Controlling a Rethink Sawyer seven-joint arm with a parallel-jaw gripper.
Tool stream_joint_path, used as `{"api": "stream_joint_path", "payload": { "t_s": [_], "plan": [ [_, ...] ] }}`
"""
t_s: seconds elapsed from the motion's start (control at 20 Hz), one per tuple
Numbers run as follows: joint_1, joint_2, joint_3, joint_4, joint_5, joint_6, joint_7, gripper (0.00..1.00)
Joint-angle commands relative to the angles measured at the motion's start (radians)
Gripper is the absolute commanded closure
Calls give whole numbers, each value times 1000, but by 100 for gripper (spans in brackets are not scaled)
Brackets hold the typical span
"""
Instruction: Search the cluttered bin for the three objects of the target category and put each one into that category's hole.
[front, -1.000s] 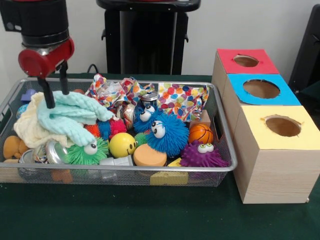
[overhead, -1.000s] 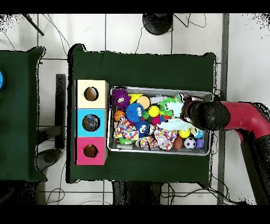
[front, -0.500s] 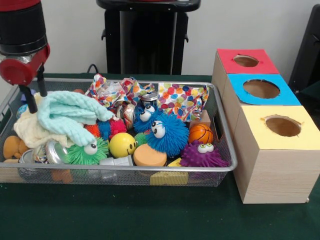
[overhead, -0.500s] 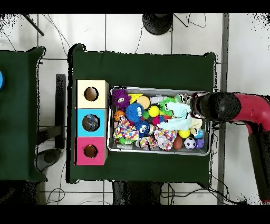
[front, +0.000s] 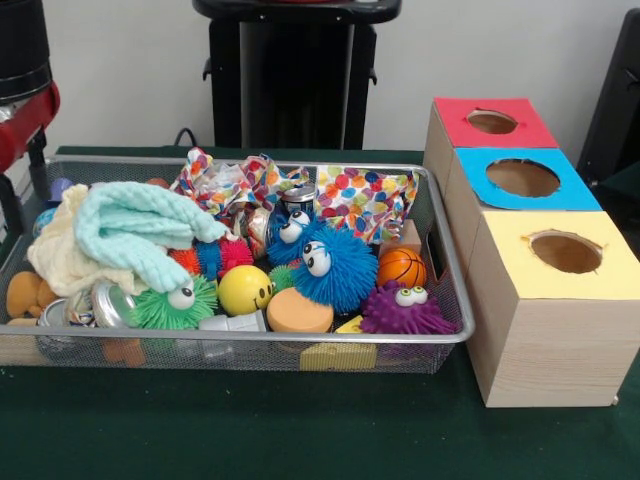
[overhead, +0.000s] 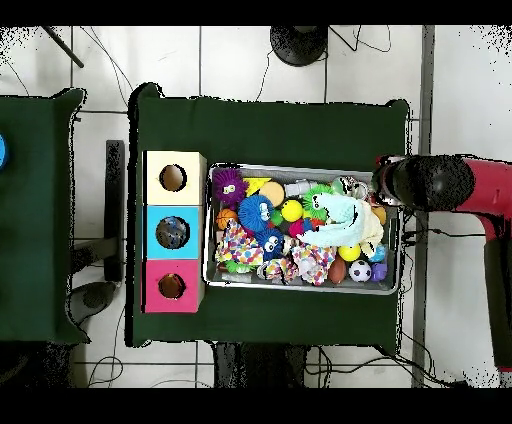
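Observation:
A blue ball sticks out past the cream cloth (front: 62, 245), so I should expect more balls and toys hidden under the cloth when I lift it.
A wire mesh bin (front: 240, 338) (overhead: 300, 168) holds a jumble of toys. A mint cloth (front: 140, 228) (overhead: 342, 213) lies over a cream cloth (front: 55, 255) at its left end in the front view. A blue fuzzy ball with eyes (front: 330, 265), a green spiky one (front: 175, 303), a purple spiky one (front: 405, 310), a yellow smiley ball (front: 243, 289) and a small basketball (front: 401, 267) lie near the front. My gripper (front: 22, 195) (overhead: 385, 185) hangs open and empty at the bin's left end, beyond the cloths.
Three wooden boxes with round holes stand beside the bin: yellow top (front: 560, 255) (overhead: 173, 178), blue top (front: 520, 180) (overhead: 172, 232), red top (front: 490, 122) (overhead: 171, 286). Polka-dot fabric (front: 365, 198), an orange disc (front: 298, 312) and metal cans (front: 100, 300) also fill the bin.
My gripper has drawn away from the mint cloth, moving outward past the bin's end and slightly up. The cloth stays in the bin, its shape unchanged.

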Motion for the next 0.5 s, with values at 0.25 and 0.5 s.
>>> {"api": "stream_joint_path", "payload": {
  "t_s": [0.25, 0.5],
  "plan": [
    [12, 151, 0, -113, -56, 40, -288, 0],
    [20, 176, -4, -131, -74, 23, -296, 0]
  ]
}}
